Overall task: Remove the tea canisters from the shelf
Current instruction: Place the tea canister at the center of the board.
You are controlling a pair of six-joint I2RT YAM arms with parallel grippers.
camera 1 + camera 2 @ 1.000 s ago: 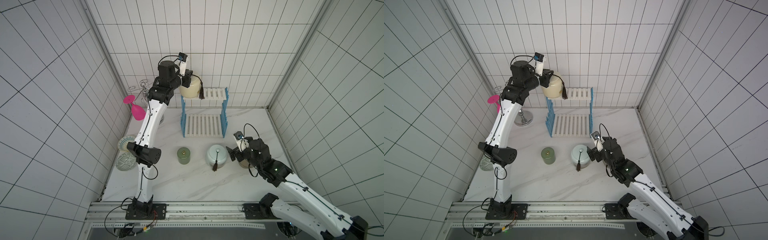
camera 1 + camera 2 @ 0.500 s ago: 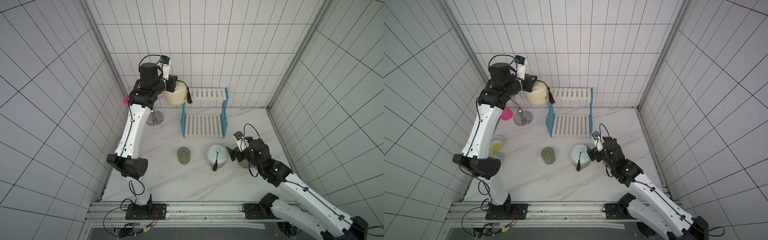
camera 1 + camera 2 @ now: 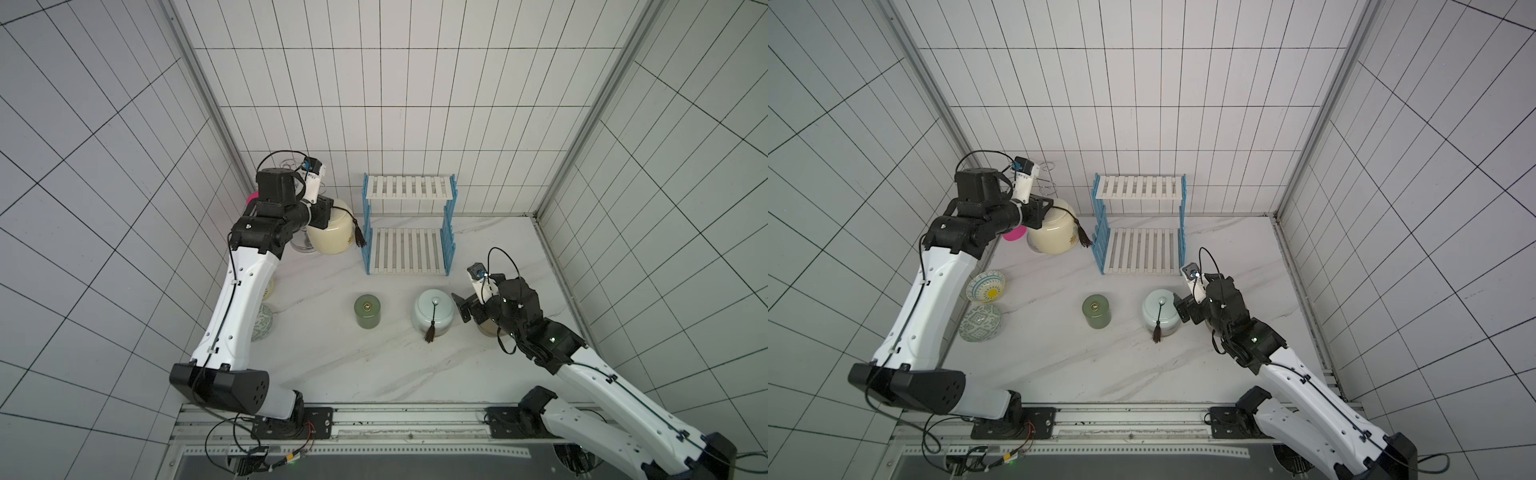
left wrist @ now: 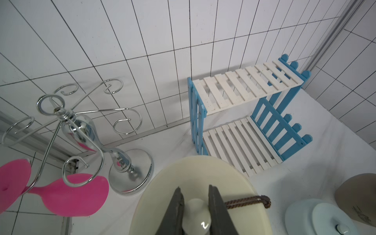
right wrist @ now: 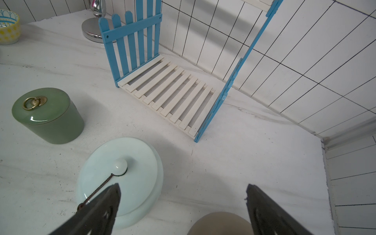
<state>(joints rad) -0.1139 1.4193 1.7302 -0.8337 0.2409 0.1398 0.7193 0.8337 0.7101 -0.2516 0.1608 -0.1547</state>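
Observation:
I should keep carrying the cream canister point(image 3: 333, 238), which hangs level and clear of the shelf, with my left gripper to the open spot point(image 3: 313, 310) beside the green canister until it stands.
The shelf point(image 3: 409, 249) point(image 3: 1140, 249) point(image 4: 240, 87) point(image 5: 168, 89) stands bare against the back wall. My left gripper point(image 3: 322, 212) point(image 3: 1040, 212) point(image 4: 194, 188) is shut on the lid knob of the large cream canister point(image 3: 332, 235) point(image 3: 1054, 237) point(image 4: 195, 173), left of the shelf; its dark tassel hangs towards the shelf. On the table in front stand the green canister point(image 3: 367, 311) point(image 5: 47, 116) and the pale blue canister point(image 3: 433, 316) point(image 5: 120, 179). My right gripper point(image 3: 467, 309) point(image 5: 183, 186) is open above the tan canister point(image 5: 219, 223), holding nothing.
A chrome cup stand point(image 4: 81, 126) with a pink goblet point(image 4: 67, 195) point(image 3: 1013, 235) stands right behind the cream canister. Two patterned bowls point(image 3: 986, 286) point(image 3: 980, 322) sit by the left wall. Tiled walls close in on three sides.
My left arm has swung the cream canister leftwards and down, away from the shelf's top tier to beside the cup stand. The right arm has not moved.

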